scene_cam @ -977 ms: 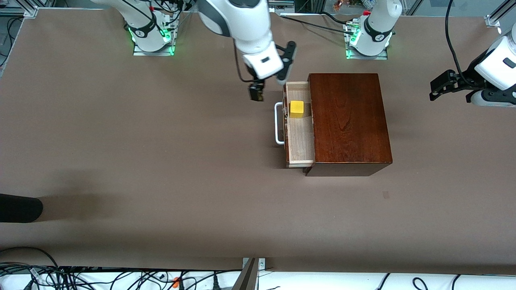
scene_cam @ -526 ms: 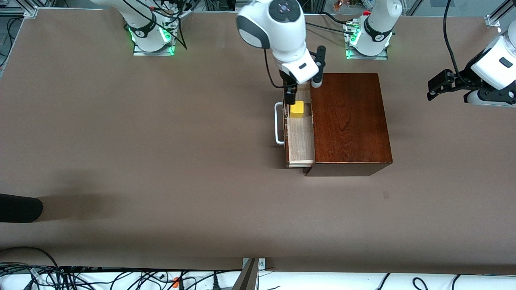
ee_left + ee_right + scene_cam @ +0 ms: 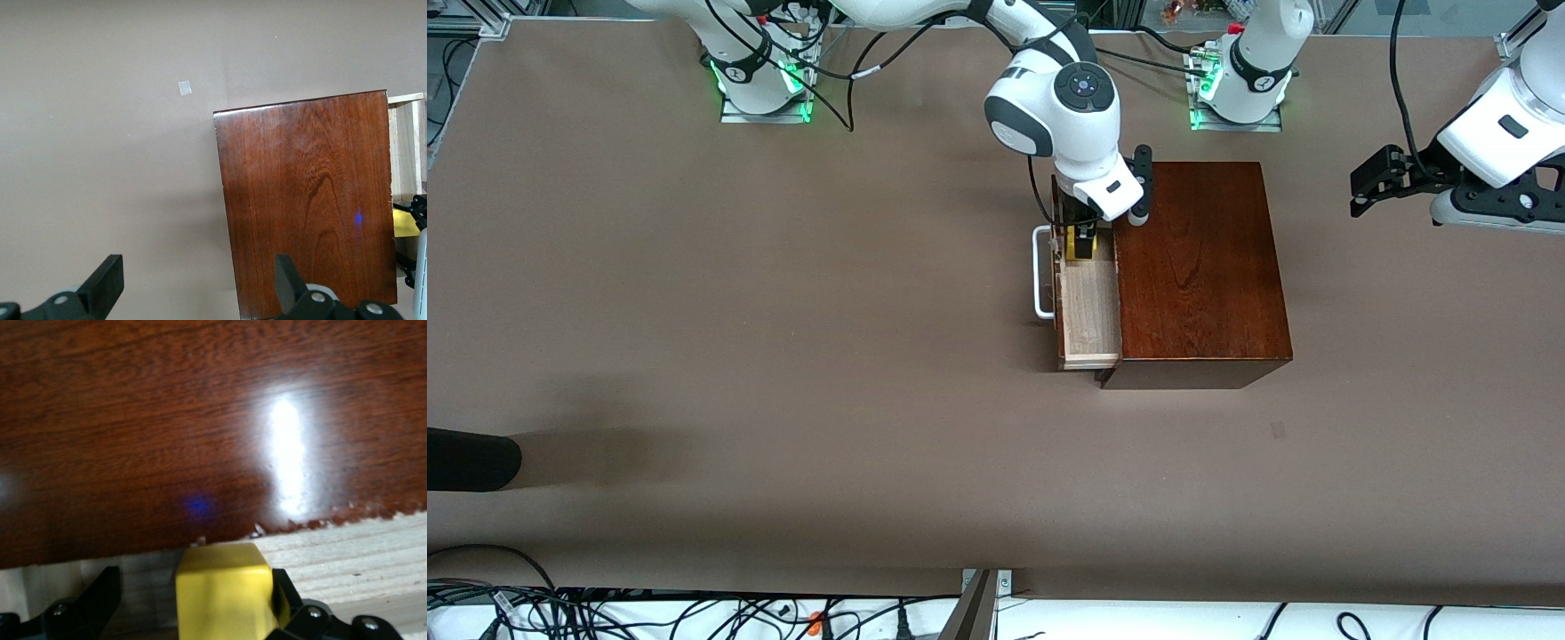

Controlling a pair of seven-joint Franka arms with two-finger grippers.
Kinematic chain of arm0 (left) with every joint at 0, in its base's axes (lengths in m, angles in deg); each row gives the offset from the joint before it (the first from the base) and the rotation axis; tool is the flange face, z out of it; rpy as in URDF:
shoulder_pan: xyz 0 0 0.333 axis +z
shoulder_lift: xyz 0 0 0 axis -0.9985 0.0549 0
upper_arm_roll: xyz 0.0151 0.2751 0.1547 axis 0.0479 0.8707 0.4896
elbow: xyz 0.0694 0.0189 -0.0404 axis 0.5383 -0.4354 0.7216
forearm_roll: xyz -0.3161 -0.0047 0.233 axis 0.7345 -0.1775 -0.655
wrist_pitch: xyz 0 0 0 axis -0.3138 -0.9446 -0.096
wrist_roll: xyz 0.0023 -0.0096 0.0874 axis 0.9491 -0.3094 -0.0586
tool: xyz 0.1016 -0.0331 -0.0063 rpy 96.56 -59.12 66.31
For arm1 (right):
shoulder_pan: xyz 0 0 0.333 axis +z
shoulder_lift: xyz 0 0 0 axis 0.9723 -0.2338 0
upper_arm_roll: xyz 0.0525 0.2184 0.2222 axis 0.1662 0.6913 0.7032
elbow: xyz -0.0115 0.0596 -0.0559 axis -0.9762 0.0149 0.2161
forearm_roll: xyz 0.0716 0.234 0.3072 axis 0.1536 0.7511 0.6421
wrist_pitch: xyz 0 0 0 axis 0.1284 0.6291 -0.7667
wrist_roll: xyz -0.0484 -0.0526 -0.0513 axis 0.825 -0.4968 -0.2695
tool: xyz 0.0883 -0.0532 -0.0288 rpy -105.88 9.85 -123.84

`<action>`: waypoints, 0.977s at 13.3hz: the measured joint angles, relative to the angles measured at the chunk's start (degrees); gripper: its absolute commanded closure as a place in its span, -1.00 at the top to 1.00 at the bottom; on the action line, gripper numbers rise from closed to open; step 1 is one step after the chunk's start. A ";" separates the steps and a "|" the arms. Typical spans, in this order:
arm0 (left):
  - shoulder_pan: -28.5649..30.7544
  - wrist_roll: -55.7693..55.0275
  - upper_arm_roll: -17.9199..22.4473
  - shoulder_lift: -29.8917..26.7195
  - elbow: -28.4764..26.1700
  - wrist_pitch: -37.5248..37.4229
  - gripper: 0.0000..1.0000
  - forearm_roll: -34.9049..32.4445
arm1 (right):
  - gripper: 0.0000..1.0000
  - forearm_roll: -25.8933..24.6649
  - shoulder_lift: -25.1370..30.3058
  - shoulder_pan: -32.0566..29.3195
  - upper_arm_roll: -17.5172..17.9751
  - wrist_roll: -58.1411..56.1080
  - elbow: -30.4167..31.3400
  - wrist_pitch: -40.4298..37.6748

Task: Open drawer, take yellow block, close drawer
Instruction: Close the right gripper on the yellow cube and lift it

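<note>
The yellow block's top (image 3: 223, 557) is clear of the box's edge (image 3: 200, 543), so the block will come loose and the drawer will stay still when the robot lifts the block.
The drawer (image 3: 1089, 311) stands pulled out of the dark wooden box (image 3: 1196, 267), with its white handle (image 3: 1039, 271) toward the right arm's end of the table. The yellow block (image 3: 1071, 250) sits in the drawer's pale tray, at the end farther from the front camera. My right gripper (image 3: 1080, 242) is lowered into the drawer and open. In the right wrist view the block (image 3: 223, 593) lies between its fingers, against one finger (image 3: 283, 597) and a gap away from the other. My left gripper (image 3: 1371, 182) waits open in the air at the left arm's end of the table.
The box (image 3: 307, 200) fills part of the left wrist view, with the left gripper (image 3: 198, 273) over bare table beside it. A small pale patch (image 3: 1279, 430) marks the table nearer the front camera. A dark object (image 3: 471, 458) juts in at the right arm's end.
My right gripper has swung from beside the drawer to over it and come down around the yellow block. The left arm has drifted slightly toward the box.
</note>
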 measured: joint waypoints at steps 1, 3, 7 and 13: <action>0.02 0.00 0.08 0.00 0.00 0.00 1.00 0.00 | 0.69 -0.35 -0.16 0.02 -0.01 -0.14 -0.25 0.00; 0.02 0.01 0.10 0.00 0.00 -0.01 1.00 0.00 | -0.40 -1.33 -0.24 0.02 -0.08 -0.39 -0.50 -0.01; 0.08 0.01 0.11 0.00 0.00 -0.05 1.00 0.00 | -1.00 -1.52 -0.24 0.02 -0.40 -1.20 -1.25 -0.96; 0.12 0.01 0.11 0.00 0.00 -0.05 1.00 0.00 | -1.00 -1.06 3.36 -0.61 -1.00 0.28 -9.36 -9.68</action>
